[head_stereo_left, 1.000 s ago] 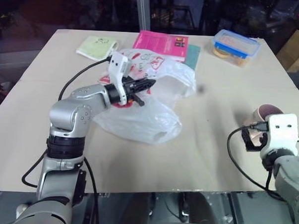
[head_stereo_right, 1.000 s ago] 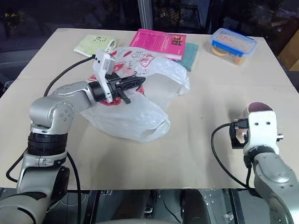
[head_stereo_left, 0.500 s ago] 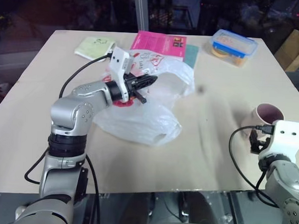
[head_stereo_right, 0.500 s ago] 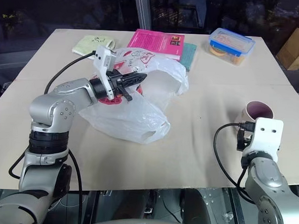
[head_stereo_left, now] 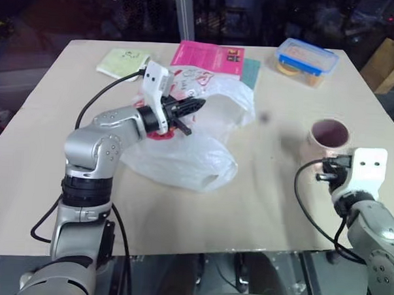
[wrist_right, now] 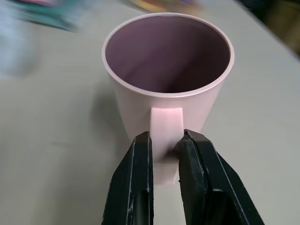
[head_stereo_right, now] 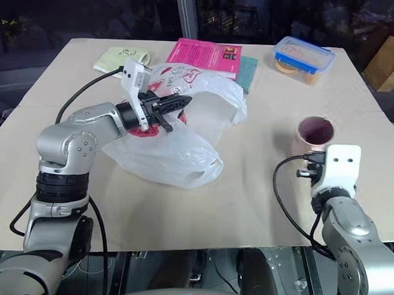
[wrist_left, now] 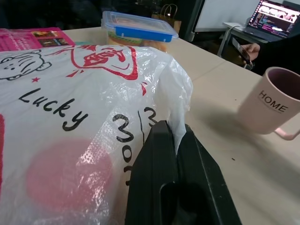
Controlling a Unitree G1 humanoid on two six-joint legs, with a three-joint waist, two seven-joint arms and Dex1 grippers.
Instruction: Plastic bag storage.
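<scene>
My right gripper keeps moving the pink mug [head_stereo_left: 325,137], which is upright, into the plastic bag's opening [head_stereo_left: 218,119] that faces it, until the mug stands inside.
The plastic bag [head_stereo_left: 183,153], thin and translucent white with red prints, lies crumpled on the left half of the table. My left gripper [head_stereo_left: 197,105] is shut on a fold of it near its top; the wrist view shows the film pinched between the black fingertips [wrist_left: 161,133]. At the right, a pink mug [wrist_right: 168,70] marked HOME [wrist_left: 269,101] is held just above the table. My right gripper [wrist_right: 166,137] is shut on the mug's handle, one finger on each side.
A pink book [head_stereo_left: 211,58], a teal pad [head_stereo_left: 252,71], a blue-lidded box [head_stereo_left: 307,57] and a pale green cloth [head_stereo_left: 125,63] lie along the far edge. A brown paper bag [head_stereo_left: 390,61] stands past the right corner. A person's hand [wrist_left: 253,47] holds a phone near a laptop.
My right gripper has closed on the mug's handle and shifted left, and the mug is now lifted off the table and further left. The left gripper still holds the bag in the same place.
</scene>
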